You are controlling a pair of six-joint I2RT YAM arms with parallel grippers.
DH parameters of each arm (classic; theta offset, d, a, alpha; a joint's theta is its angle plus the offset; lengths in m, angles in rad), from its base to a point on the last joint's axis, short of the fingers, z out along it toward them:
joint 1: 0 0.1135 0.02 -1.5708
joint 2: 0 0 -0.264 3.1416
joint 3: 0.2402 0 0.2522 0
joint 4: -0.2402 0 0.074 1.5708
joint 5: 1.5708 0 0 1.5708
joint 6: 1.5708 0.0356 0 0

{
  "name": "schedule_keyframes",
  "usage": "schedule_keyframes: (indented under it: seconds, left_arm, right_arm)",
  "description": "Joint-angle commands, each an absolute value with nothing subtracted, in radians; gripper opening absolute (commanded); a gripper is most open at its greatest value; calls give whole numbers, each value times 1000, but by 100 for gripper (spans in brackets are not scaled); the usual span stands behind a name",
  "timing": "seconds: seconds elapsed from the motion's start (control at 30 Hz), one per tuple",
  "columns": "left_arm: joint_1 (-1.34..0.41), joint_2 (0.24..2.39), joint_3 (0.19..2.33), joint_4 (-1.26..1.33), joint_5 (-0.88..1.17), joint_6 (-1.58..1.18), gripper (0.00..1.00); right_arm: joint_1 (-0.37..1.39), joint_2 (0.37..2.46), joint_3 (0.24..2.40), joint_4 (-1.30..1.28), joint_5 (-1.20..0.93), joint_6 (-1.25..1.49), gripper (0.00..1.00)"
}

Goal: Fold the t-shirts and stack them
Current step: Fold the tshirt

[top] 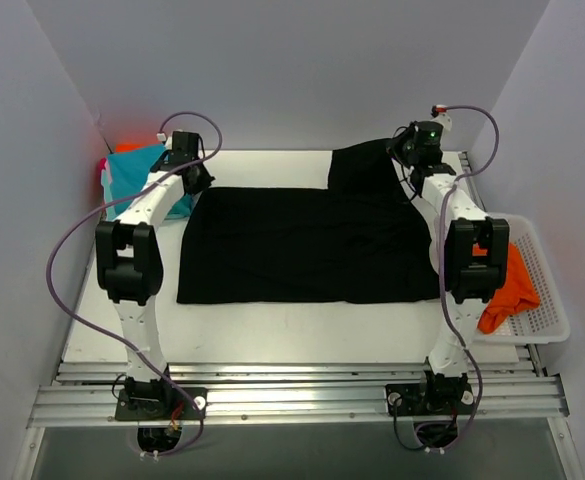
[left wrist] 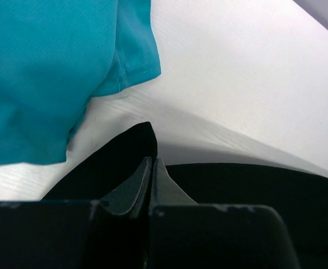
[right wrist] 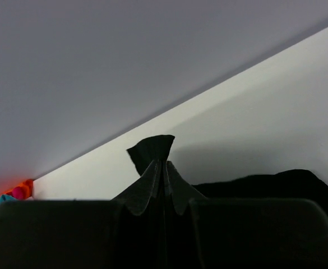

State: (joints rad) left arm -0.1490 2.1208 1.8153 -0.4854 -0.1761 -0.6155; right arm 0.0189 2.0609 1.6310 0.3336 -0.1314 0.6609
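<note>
Both grippers are closed on the far corners of the black t-shirt [top: 383,152]. My right gripper keeps moving toward the t-shirt's near edge [top: 408,298] and lets go there.
A large black t-shirt [top: 302,245] lies spread across the middle of the table. My left gripper [top: 194,178] is shut on its far left corner [left wrist: 135,151]. My right gripper [top: 412,160] is shut on its far right corner, and a tuft of black cloth [right wrist: 151,148] sticks out past the fingertips. A teal t-shirt [top: 142,175] lies at the far left, just beyond the left gripper, also in the left wrist view [left wrist: 51,73], with orange and pink cloth [top: 127,148] behind it. A bright orange t-shirt [top: 512,290] lies inside the basket at the right.
A white lattice basket [top: 547,290] stands at the table's right edge beside the right arm. Grey walls enclose the table at the left, back and right. Bare white table [top: 302,330] shows in front of the black shirt.
</note>
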Motion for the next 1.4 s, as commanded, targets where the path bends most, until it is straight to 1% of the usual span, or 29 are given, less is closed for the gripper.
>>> schedule_keyframes:
  seconds: [0.0, 0.37, 0.57, 0.67, 0.73, 0.8, 0.83, 0.87, 0.9, 0.93, 0.97, 1.03, 1.07, 1.2, 1.37]
  left_arm:
    - [-150, 1976, 1757, -434, -189, -594, 2]
    - [-152, 1714, 1450, -371, -192, -609, 2]
    - [-172, 1546, 1209, -324, -233, -632, 2]
    - [-192, 1450, 1060, -290, -280, -660, 2]
    - [-204, 1378, 991, -287, -310, -701, 2]
    - [-224, 1318, 895, -272, -337, -748, 2]
    - [-235, 1298, 862, -267, -348, -765, 2]
    - [-259, 1267, 812, -258, -377, -779, 6]
    - [-271, 1256, 793, -253, -399, -805, 14]
    - [-281, 1249, 776, -252, -419, -817, 25]
    - [-288, 1244, 763, -250, -434, -827, 62]
    - [-290, 1249, 773, -270, -462, -844, 82]
    - [-290, 1255, 785, -302, -477, -851, 92]
    - [-288, 1249, 839, -319, -518, -862, 94]
    - [-288, 1296, 891, -262, -505, -835, 94]
  right_arm:
    - [14, 1910, 1582, 371, -137, 641, 0]
    - [12, 1620, 1283, 376, -121, 627, 0]
    - [14, 1393, 1024, 358, -95, 624, 0]
    - [15, 1182, 873, 295, -11, 629, 0]
    - [15, 1102, 769, 256, 63, 640, 0]
    - [17, 1026, 732, 174, 107, 660, 0]
    - [18, 1006, 706, 140, 173, 675, 0]
    - [18, 979, 690, 106, 201, 693, 0]
    - [18, 970, 675, 97, 242, 702, 0]
    - [18, 962, 661, 89, 264, 709, 1]
    - [20, 957, 644, 59, 294, 738, 44]
    - [20, 962, 647, 28, 374, 764, 85]
    - [18, 977, 663, 14, 389, 767, 100]
    - [20, 1035, 718, 38, 376, 772, 100]
    - [40, 1136, 758, 141, 301, 770, 100]
